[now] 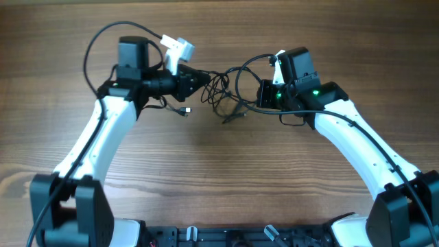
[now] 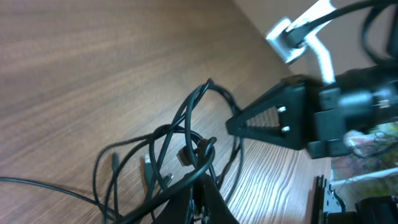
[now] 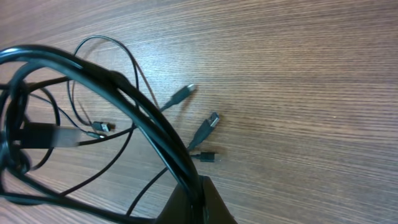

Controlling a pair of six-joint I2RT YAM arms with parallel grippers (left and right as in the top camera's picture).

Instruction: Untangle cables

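My left gripper and my right gripper should move together and loosen the tangle before they pull, because the cords stretch from one to the other with their loops crossed.
The cables are a loose tangle of thin black cords lying between my two grippers at the far middle of the table. My left gripper points right into the tangle. In the left wrist view its fingers are shut on cords that cross them. My right gripper points left at the tangle's right side. In the right wrist view its fingers are shut on a bunch of black cords. Loose plug ends lie on the wood beyond it.
The wooden table is bare at the front. A plug end trails left below the left gripper, and another lies below the tangle. The right gripper shows close by in the left wrist view.
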